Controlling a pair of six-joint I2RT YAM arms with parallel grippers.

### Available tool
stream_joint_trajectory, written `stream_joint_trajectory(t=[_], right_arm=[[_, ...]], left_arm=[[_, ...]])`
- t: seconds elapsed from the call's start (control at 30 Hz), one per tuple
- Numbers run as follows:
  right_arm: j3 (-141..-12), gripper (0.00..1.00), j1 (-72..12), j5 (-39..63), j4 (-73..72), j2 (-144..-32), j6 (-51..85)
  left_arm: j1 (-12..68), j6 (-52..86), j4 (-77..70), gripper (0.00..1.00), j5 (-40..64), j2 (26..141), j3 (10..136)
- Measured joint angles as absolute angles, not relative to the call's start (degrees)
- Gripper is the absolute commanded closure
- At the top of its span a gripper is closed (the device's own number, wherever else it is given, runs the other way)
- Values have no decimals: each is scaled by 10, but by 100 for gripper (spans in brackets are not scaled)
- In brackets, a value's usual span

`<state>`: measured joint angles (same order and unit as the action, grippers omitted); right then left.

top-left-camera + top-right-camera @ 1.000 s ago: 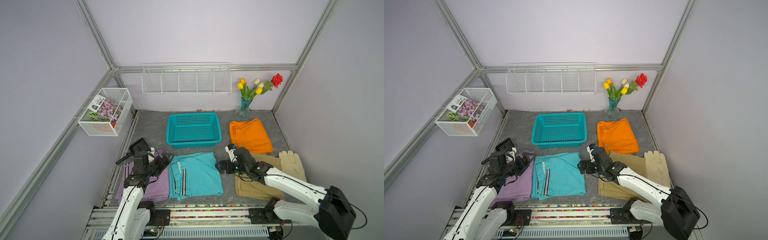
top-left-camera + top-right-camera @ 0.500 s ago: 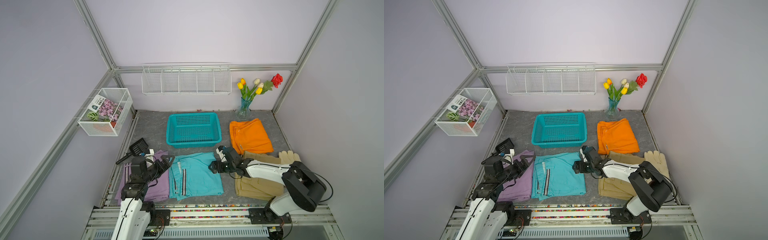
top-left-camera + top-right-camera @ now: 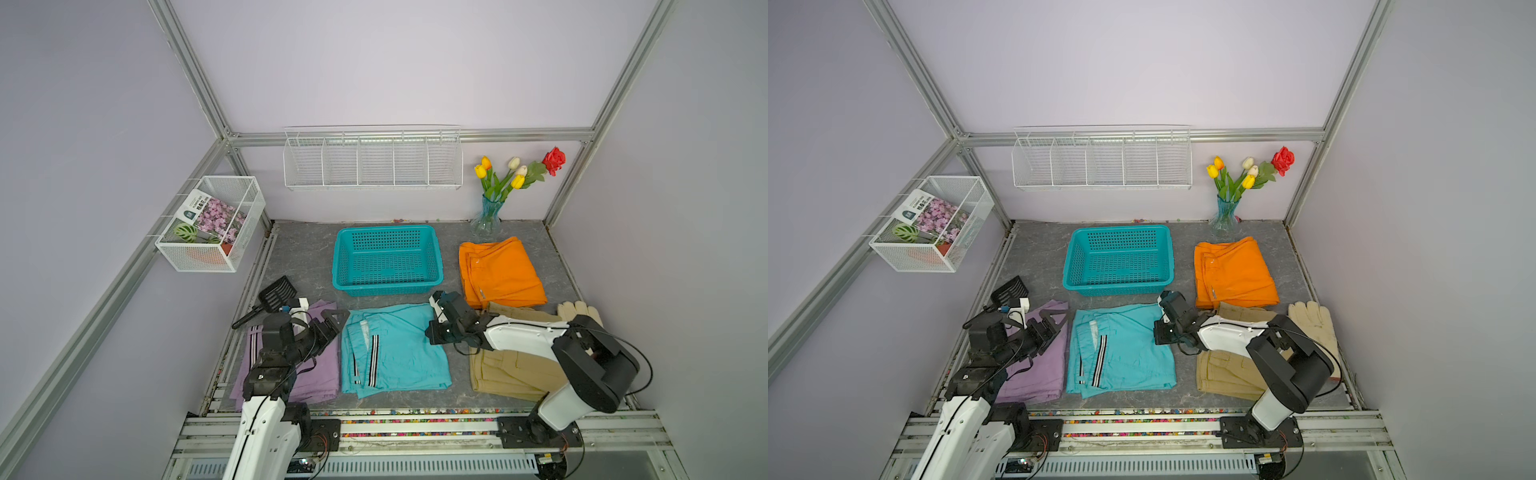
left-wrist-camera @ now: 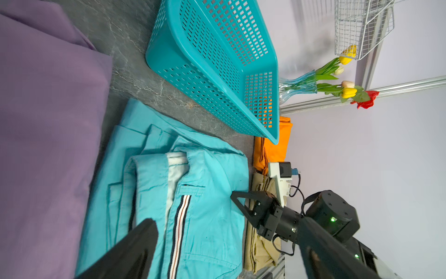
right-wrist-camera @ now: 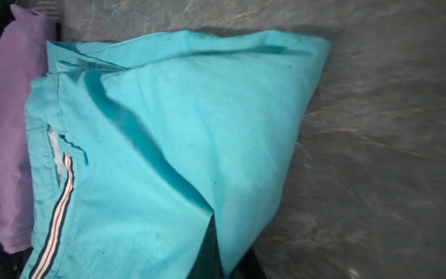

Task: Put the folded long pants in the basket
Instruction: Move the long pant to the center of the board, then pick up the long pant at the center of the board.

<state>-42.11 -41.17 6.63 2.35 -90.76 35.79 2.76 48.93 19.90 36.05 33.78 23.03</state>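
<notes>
My right gripper is holding only one edge of the teal pants [image 3: 425, 326], so next my left gripper pinches the opposite edge [image 3: 348, 328] next to the lilac pants before both of them lift.
The teal striped pants [image 3: 395, 353] [image 3: 1125, 353] lie folded at the front middle, just in front of the teal basket [image 3: 386, 232] [image 3: 1119, 230], which holds nothing. My right gripper [image 3: 430, 332] [image 3: 1156, 332] is shut on their right edge; the right wrist view shows the cloth [image 5: 193, 145] pinched up into a ridge at my gripper [image 5: 217, 265]. My left gripper [image 3: 332, 324] [image 3: 1054, 322] [image 4: 229, 253] hangs open over the teal pants' left edge, beside the lilac pants [image 3: 320, 374]. Orange pants [image 3: 498, 270] and khaki pants [image 3: 511, 370] lie on the right.
A cream glove [image 3: 577, 309] lies next to the khaki pair. A black scoop [image 3: 270, 297] sits at the left edge. A vase of flowers [image 3: 488, 216] stands at the back right. A white wire rack [image 3: 372, 162] and mesh box [image 3: 212, 224] hang on the walls.
My right gripper slid left to the teal pants' right edge and shut on it. My left gripper sank a little and stayed open.
</notes>
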Motion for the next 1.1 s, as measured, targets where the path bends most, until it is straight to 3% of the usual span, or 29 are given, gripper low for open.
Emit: stream_joint_trajectory(t=[0.37, 0.57, 0.7, 0.93, 1.1], right_arm=[[-392, 100, -389, -37, 113, -814, 362], [-390, 100, -389, -46, 120, -814, 362], [-389, 100, -388, -46, 117, -819, 362], [-387, 100, -386, -45, 98, -848, 362], [-387, 100, -386, -44, 84, -855, 363]], left_arm=[[83, 502, 130, 3, 334, 425, 187], [171, 492, 109, 0, 257, 545, 204], [182, 487, 67, 0, 226, 643, 214], [188, 457, -85, 5, 284, 820, 280], [191, 454, -169, 7, 329, 883, 292]])
